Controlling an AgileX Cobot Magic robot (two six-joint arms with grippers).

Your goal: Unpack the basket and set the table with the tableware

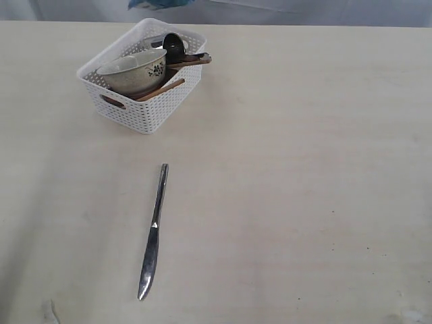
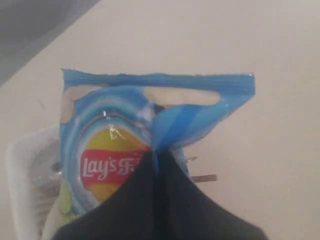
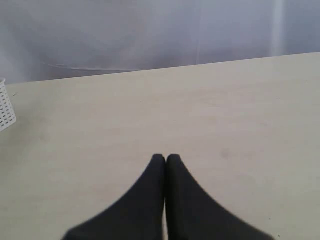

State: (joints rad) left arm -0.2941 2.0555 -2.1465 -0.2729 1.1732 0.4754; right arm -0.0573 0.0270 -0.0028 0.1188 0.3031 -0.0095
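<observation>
The blue snack bag (image 2: 114, 142) is clear above the white basket, so my left gripper should go on to the open tabletop (image 1: 322, 129) and lower the bag before it lets go of it there.
The white basket (image 1: 145, 115) stands at the table's (image 1: 304, 169) far left. It holds a cream bowl (image 1: 135, 73), a dark spoon (image 1: 174, 46) and brown wooden sticks (image 1: 164, 88). A steel knife (image 1: 154, 233) lies alone on the table nearer the front. My left gripper (image 2: 156, 160) is shut on a fold of the blue snack bag (image 2: 115, 120), held up above the basket (image 2: 22, 170). Only a blue scrap of that bag (image 1: 156, 3) shows at the exterior view's top edge. My right gripper (image 3: 165, 159) is shut and empty above bare tabletop.
A grey backdrop (image 3: 150, 35) runs behind the table's far edge. One corner of the basket (image 3: 5, 112) shows at the side of the right wrist view. Neither arm shows in the exterior view.
</observation>
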